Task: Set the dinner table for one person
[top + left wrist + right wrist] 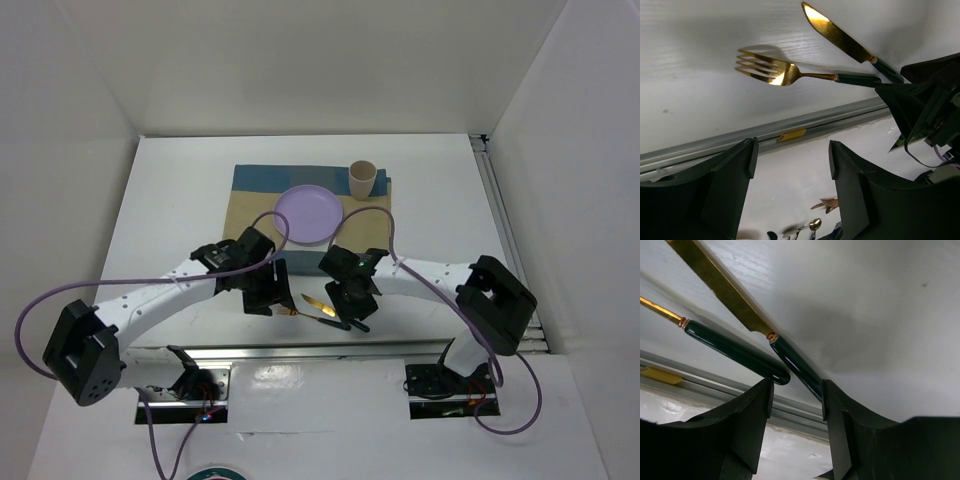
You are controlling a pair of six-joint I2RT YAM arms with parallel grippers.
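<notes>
I should center my right gripper on the knife handle alone [795, 361], because the knife handle slants under one finger and the fork handle's end [780, 377] is close beside it.
The white dinner table [180, 200] holds a blue-and-tan banded placemat [250, 205] with a lilac plate [309, 212] and a tan cup [362, 178] on it. A gold fork [771, 72] and a gold knife [837, 36], both with dark green handles, lie side by side near the table's front edge [318, 310]. My left gripper [792, 145] is open and empty, just left of the fork's tines [270, 298]. My right gripper [797, 385] is open over the handle ends: the fork handle [735, 352] ends by its left finger and the knife handle [796, 366] runs behind its right finger.
A metal rail [790, 125] with a small yellow clip [791, 135] runs along the table's front edge, close below both grippers. White walls enclose the table at the back and sides. The two grippers sit near each other [350, 300].
</notes>
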